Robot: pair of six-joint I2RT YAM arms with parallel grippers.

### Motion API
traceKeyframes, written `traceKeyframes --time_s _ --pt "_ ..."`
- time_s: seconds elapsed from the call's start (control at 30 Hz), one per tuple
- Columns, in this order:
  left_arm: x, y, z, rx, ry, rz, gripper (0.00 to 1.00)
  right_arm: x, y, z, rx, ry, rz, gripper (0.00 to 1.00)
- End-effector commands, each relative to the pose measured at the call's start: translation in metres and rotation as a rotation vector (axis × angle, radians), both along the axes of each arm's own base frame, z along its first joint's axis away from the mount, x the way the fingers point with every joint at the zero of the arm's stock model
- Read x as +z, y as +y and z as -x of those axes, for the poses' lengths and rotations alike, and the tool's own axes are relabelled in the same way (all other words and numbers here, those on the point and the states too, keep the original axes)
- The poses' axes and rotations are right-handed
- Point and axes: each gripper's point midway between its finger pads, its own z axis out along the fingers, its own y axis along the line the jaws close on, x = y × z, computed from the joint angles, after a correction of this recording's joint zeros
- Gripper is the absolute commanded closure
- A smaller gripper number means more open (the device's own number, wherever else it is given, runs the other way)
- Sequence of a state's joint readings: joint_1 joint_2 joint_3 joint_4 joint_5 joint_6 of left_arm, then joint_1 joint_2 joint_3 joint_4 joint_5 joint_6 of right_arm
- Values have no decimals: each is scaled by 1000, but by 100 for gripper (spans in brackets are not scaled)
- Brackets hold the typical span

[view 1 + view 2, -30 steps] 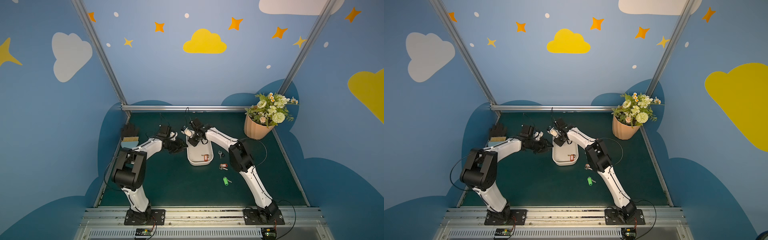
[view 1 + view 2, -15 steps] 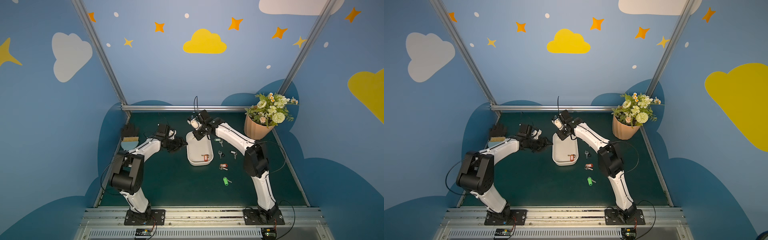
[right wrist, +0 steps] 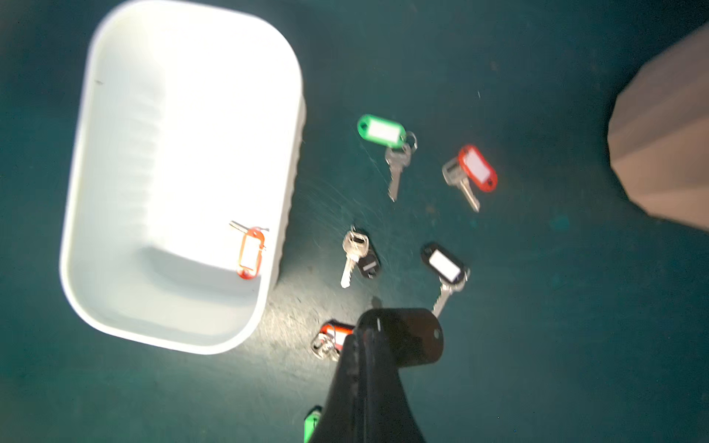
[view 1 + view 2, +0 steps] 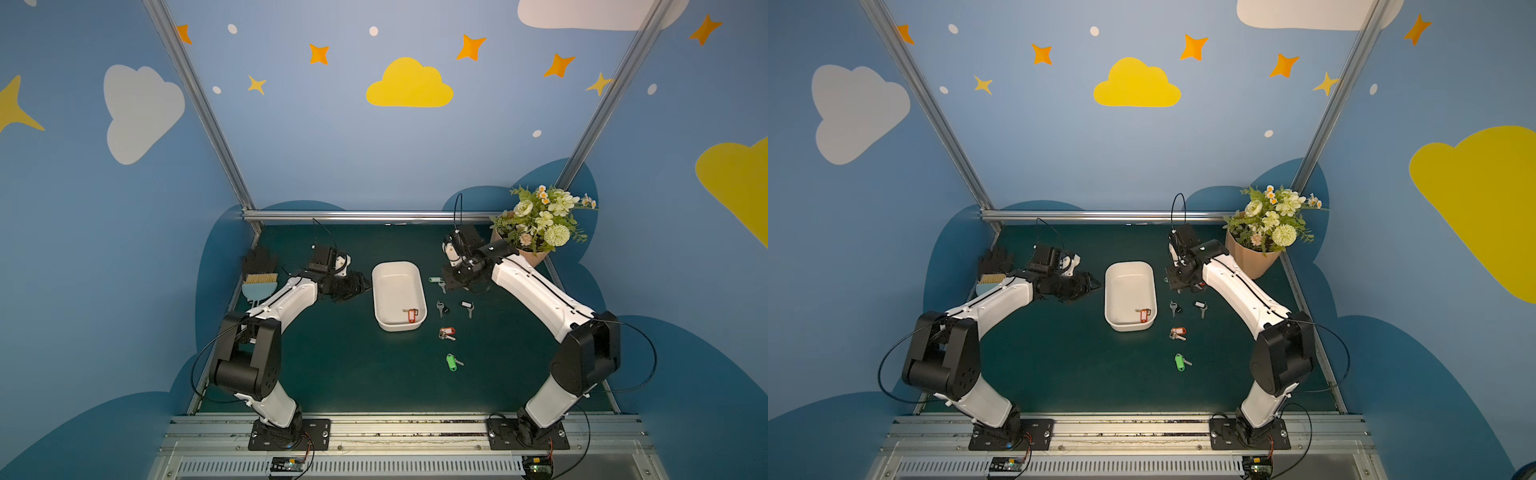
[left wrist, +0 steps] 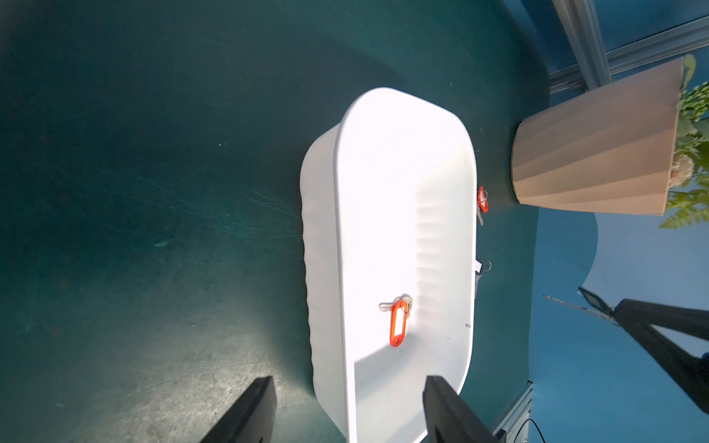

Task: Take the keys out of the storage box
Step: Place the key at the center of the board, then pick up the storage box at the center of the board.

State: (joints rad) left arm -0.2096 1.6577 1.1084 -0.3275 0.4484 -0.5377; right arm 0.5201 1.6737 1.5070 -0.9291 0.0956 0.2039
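The orange-tagged key [image 4: 412, 314] is in the storage box's near corner. So my left gripper should grab the storage box's rim [image 4: 374, 282] and move the key toward the storage box's far end.
The white storage box [image 4: 398, 270] [image 5: 341, 230] sits mid-table. It holds one of the keys, with an orange tag [image 4: 411, 314] [image 5: 398, 322] [image 3: 250, 253]. Several more keys lie on the mat to its right, among them a green-tagged [image 3: 381, 132], a red-tagged [image 3: 475, 168] and a black-tagged one [image 3: 443, 264]. My left gripper [image 4: 359, 286] [image 5: 349, 383] is open at the box's left side, and the box's near wall shows between its fingers. My right gripper [image 4: 457, 284] [image 3: 364, 330] hangs over the loose keys, shut on a black key tag [image 3: 414, 337].
A peach ribbed flower pot [image 4: 536, 255] [image 5: 594, 153] stands at the back right, close behind my right arm. A brush [image 4: 259, 278] lies at the left edge of the mat. A green-tagged key [image 4: 452, 362] lies nearest the front.
My right gripper has swung from over the box's far end to the right, above the loose keys. The left gripper stays beside the box with its jaws about as open as before.
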Motion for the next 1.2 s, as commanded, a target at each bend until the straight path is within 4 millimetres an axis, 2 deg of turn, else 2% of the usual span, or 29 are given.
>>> traceKeyframes --time_s 0.0,0.07,0.23,0.47,0.57,0.67,0.87,1.07,1.17 --pt "-2 -1 -12 -18 -2 -18 34 -16 -36 40 -143 158 60 100" --pt "-9 -4 -21 -16 16 -16 35 -26 -48 57 -171 234 74 100" --pt "-21 -15 -36 -20 50 -6 37 -53 -67 84 -242 332 117 100" --pt "-31 -33 -42 -54 81 21 40 -91 -80 100 -295 419 143 100" --pt "-36 -36 -44 -63 100 1 45 -103 -78 93 -307 417 127 100" --pt "-44 -35 -46 -56 124 -28 55 -113 -75 85 -314 406 114 100" --pt "-58 -33 -48 -49 168 -74 64 -131 -77 71 -319 401 137 100" --pt "-61 -33 -49 -73 175 -143 72 -142 -76 59 -321 395 149 100" --pt "-61 -32 -50 -82 166 -185 80 -146 -76 55 -321 391 153 100"
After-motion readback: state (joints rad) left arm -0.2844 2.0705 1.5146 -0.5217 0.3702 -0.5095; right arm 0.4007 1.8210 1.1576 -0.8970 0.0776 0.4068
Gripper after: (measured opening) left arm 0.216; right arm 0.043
